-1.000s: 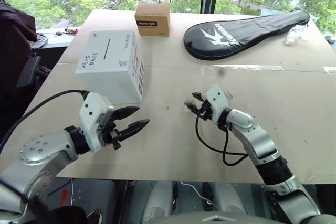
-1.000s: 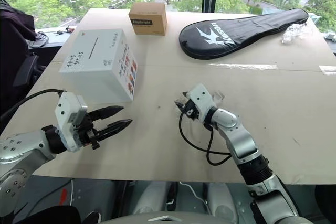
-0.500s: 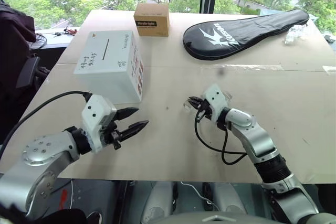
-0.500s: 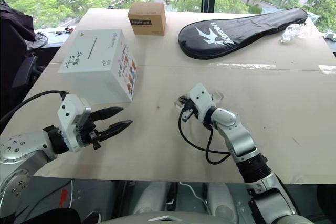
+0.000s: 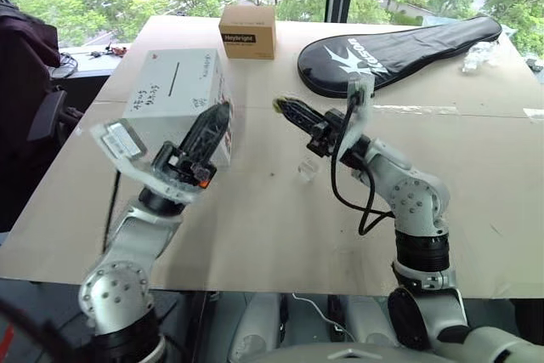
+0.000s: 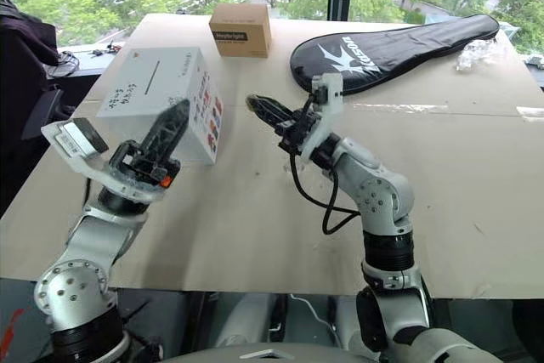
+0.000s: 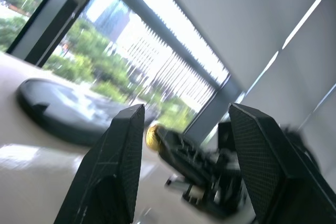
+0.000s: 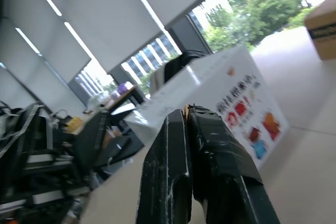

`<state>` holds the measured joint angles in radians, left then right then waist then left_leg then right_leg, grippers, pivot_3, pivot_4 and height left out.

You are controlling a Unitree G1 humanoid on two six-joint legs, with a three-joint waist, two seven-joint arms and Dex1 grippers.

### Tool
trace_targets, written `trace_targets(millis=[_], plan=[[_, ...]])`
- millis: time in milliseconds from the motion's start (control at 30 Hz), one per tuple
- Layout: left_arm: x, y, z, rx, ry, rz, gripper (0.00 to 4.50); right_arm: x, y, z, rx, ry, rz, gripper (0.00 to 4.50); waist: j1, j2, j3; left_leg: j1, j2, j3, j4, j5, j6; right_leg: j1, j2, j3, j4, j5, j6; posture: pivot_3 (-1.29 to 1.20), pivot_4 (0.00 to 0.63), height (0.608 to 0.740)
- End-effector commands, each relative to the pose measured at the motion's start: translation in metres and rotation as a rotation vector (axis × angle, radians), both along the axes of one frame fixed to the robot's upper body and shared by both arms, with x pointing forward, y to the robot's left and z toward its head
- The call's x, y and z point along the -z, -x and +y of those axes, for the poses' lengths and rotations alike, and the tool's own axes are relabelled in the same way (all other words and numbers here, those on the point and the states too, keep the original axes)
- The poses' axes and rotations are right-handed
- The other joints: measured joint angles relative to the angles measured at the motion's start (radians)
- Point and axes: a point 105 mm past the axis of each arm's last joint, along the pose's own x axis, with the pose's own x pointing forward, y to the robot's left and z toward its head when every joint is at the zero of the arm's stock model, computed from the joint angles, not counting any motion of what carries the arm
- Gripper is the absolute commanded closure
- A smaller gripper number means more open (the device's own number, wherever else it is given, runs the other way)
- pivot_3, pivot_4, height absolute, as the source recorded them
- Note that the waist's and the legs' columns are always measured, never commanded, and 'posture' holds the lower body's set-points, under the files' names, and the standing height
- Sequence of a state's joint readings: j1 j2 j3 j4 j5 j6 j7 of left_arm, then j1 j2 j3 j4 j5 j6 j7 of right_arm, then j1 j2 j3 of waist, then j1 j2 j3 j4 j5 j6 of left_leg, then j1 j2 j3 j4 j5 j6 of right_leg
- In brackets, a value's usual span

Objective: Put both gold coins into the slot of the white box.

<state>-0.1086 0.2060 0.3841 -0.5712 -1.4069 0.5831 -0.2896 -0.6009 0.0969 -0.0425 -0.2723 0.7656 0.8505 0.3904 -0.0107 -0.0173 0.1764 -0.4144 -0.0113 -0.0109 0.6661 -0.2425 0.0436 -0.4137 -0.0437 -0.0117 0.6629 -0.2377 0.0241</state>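
The slot (image 5: 174, 79) lies on my left gripper's side while my right gripper holds the gold coin, so next my left gripper takes over the coin (image 5: 278, 104) first.
The white box (image 5: 170, 95) stands at the table's left, its slot (image 5: 172, 79) a thin dark slit on top. My right gripper (image 5: 280, 106) is raised above the table, points toward the box and is shut on a gold coin (image 7: 153, 135) at its tips. Seen from the right wrist, the coin is a thin sliver (image 8: 185, 109) between the closed fingers. A small piece of clear plastic (image 5: 306, 169) lies on the table below that arm. My left gripper (image 7: 186, 109) is held up in front of the box's near side, open with nothing between its fingers.
A brown cardboard box (image 5: 246, 31) stands at the far edge, with a black racket cover (image 5: 395, 53) to its right. Crumpled clear plastic (image 5: 476, 57) lies at the far right. A dark chair (image 5: 25, 82) stands off the table's left side.
My right gripper closed on a coin and lifted it off the table toward the box. My left arm rose and rolled, so its gripper now points upward in front of the box.
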Motion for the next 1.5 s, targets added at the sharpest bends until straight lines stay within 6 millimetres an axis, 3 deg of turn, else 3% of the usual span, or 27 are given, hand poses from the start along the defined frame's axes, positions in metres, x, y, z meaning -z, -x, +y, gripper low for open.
trace_targets(millis=[33, 400, 733, 833, 933, 967, 1500], plan=[[-0.009, -0.002, -0.008, 0.046, 0.122, -0.012, 1.92, -0.033, 0.022, 0.008, -0.103, -0.095, -0.068, 4.43, -0.001, 0.0, 0.0, 0.0, 0.0, 0.0, 0.0, 0.0, 0.0, 0.0, 0.0, 0.0, 0.0, 0.0, 0.0, 0.0, 0.15, 0.74], [-0.007, 0.0, -0.03, 0.165, 0.165, 0.004, 1.92, -0.042, 0.034, 0.014, -0.174, -0.123, -0.077, 4.43, -0.003, 0.0, 0.0, 0.0, 0.0, 0.0, 0.001, 0.0, 0.0, 0.0, 0.005, 0.001, 0.0, 0.0, 0.0, 0.0, 0.15, 0.74], [-0.007, 0.004, -0.03, 0.205, 0.173, -0.019, 1.92, -0.042, 0.041, 0.016, -0.212, -0.109, -0.088, 4.43, -0.003, 0.0, 0.0, 0.0, 0.0, 0.0, 0.001, 0.0, 0.0, 0.0, 0.007, 0.001, 0.0, 0.0, 0.0, 0.0, 0.15, 0.74], [-0.008, 0.005, -0.028, 0.209, 0.181, -0.028, 2.8, -0.042, 0.041, 0.015, -0.216, -0.115, -0.086, 4.5, -0.002, 0.0, 0.0, 0.0, 0.0, 0.0, 0.001, 0.0, 0.0, 0.0, 0.007, 0.001, 0.0, 0.0, 0.0, 0.0, 0.15, 0.74], [-0.007, 0.009, -0.028, 0.227, 0.182, -0.034, 4.28, -0.044, 0.042, 0.015, -0.228, -0.13, -0.077, 4.5, -0.003, 0.0, 0.0, 0.0, 0.001, 0.0, 0.001, 0.0, 0.0, 0.0, 0.007, 0.001, 0.0, 0.0, 0.0, 0.0, 0.15, 0.74], [-0.007, 0.01, -0.028, 0.232, 0.184, -0.037, 4.41, -0.044, 0.042, 0.014, -0.233, -0.136, -0.071, 4.5, -0.003, 0.0, 0.0, 0.0, 0.001, 0.0, 0.001, 0.0, 0.0, 0.0, 0.007, 0.001, 0.0, 0.0, 0.0, 0.0, 0.15, 0.74], [-0.011, 0.014, -0.03, 0.257, 0.185, -0.073, 4.41, -0.035, 0.05, 0.02, -0.323, -0.101, -0.011, 4.5, -0.003, 0.0, 0.0, 0.0, 0.001, 0.0, 0.001, 0.0, 0.0, 0.0, 0.006, 0.002, 0.0, 0.0, 0.0, 0.0, 0.15, 0.74]])
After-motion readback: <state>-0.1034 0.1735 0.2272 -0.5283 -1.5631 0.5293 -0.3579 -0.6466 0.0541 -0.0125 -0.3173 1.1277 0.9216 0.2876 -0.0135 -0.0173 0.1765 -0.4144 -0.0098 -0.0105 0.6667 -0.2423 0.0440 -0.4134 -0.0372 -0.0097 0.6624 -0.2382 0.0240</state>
